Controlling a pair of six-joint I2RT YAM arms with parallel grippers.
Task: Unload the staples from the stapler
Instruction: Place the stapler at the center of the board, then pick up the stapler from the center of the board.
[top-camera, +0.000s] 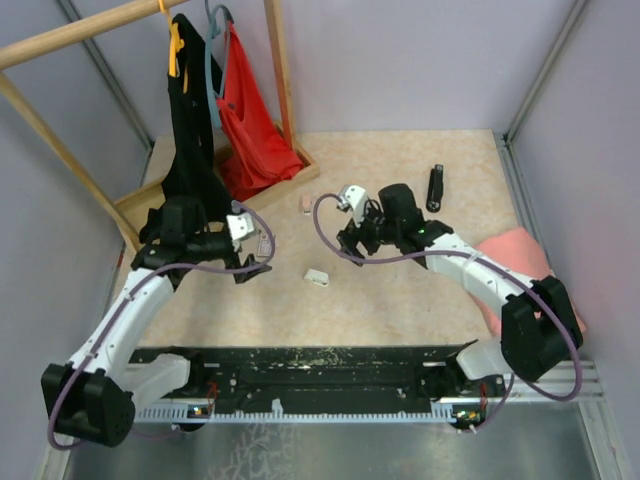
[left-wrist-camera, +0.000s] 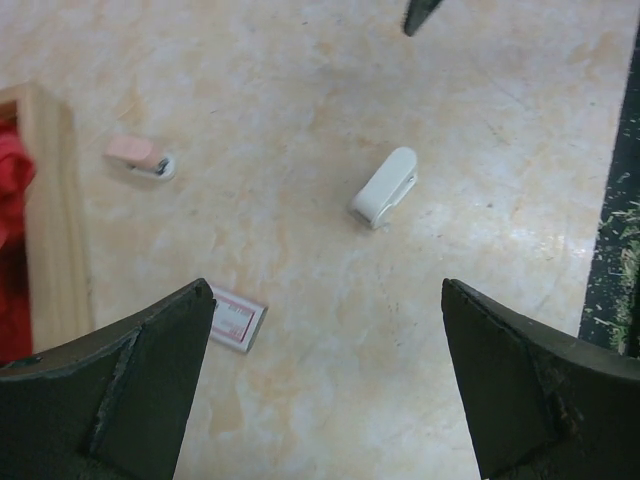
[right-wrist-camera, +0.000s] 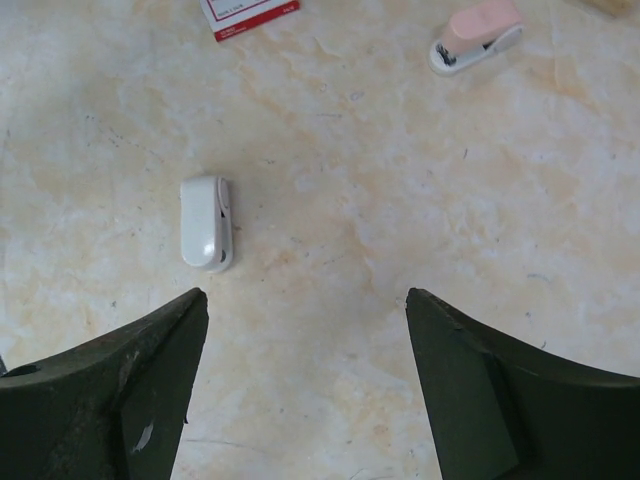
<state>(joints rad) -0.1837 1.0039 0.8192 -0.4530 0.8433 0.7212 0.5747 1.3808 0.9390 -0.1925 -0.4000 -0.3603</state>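
Observation:
The small white stapler (top-camera: 317, 277) is lying closed and loose. My left gripper should pick up and hold its body (left-wrist-camera: 386, 186) before my right gripper works at its end.
The black stapler (top-camera: 436, 187) lies shut on the table at the back right, beyond my right arm and apart from both grippers. No staples show in any view. My right gripper (top-camera: 350, 250) (right-wrist-camera: 306, 295) hangs open over bare tabletop at the middle, nothing between its fingers. My left gripper (top-camera: 250, 267) (left-wrist-camera: 326, 290) stands wide open to the left of it, also with nothing in it. A small white clip-like piece (top-camera: 316, 277) (left-wrist-camera: 384, 187) (right-wrist-camera: 207, 222) lies between the two grippers.
A small pink-topped piece (top-camera: 305, 203) (left-wrist-camera: 140, 156) (right-wrist-camera: 478, 34) lies further back. A red-and-white box (left-wrist-camera: 236, 320) (right-wrist-camera: 250, 15) sits by my left finger. A wooden rack (top-camera: 283, 90) with black and red garments stands back left. A pink cloth (top-camera: 520, 262) lies at the right.

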